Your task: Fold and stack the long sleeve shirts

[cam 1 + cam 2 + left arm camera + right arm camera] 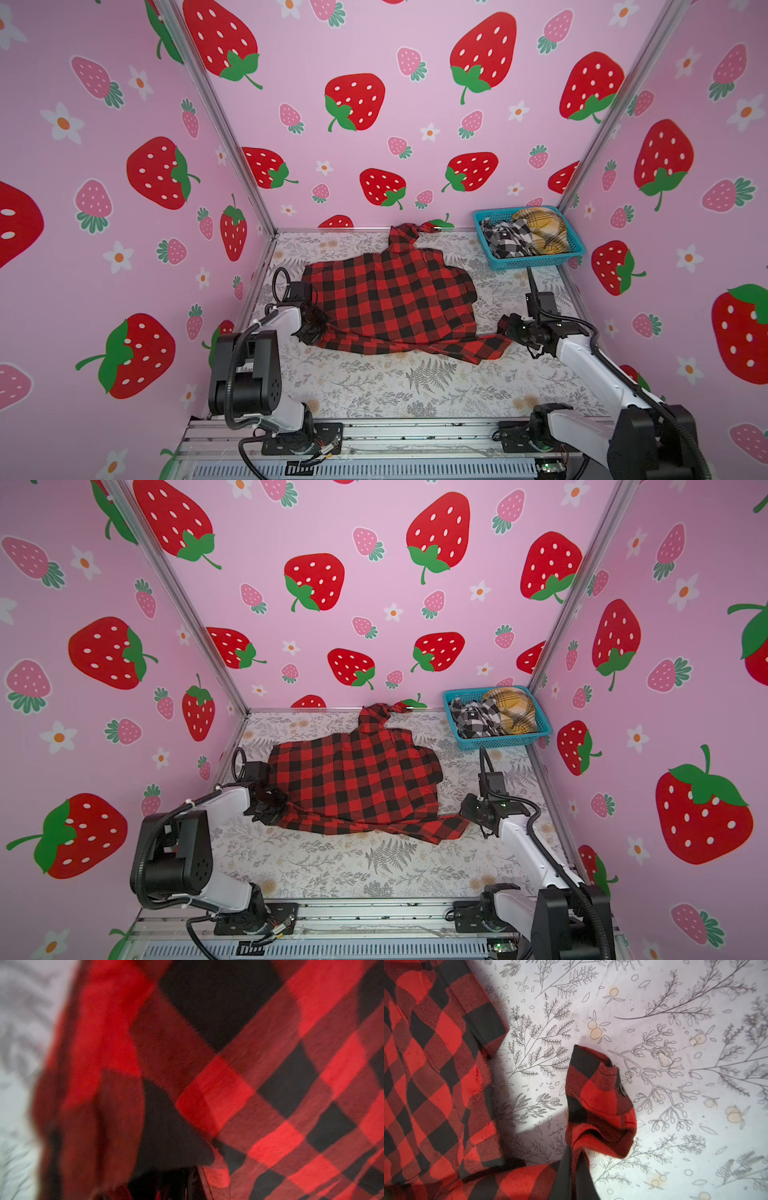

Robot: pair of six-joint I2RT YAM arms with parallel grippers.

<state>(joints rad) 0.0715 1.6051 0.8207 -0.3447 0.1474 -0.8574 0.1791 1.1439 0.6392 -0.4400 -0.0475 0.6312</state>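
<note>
The shirt's near edge [374,345] is bunched up in a narrow fold, so next my left gripper pulls the shirt's held corner toward the front [320,366] and smooths the shirt's edge flat before folding.
A red-and-black check long sleeve shirt [390,299] [353,779] lies spread in the middle of the table, one sleeve stretched along its near edge. My left gripper [312,330] [270,808] is shut on the shirt's fabric at the near corner of the hem. In the left wrist view the cloth [249,1084] fills the frame and mostly hides the left gripper [187,1186]. My right gripper [508,328] [467,812] [576,1180] is shut on the sleeve's cuff [600,1101] at the right end. A black-and-white shirt [505,239] and a mustard-yellow shirt [540,230] lie crumpled in the basket.
The turquoise basket [536,262] [498,742] stands in the back right corner. Pink strawberry walls close the table on three sides. The floral tabletop [395,386] shows bare toward the front, ahead of the arm bases on the metal rail [415,432].
</note>
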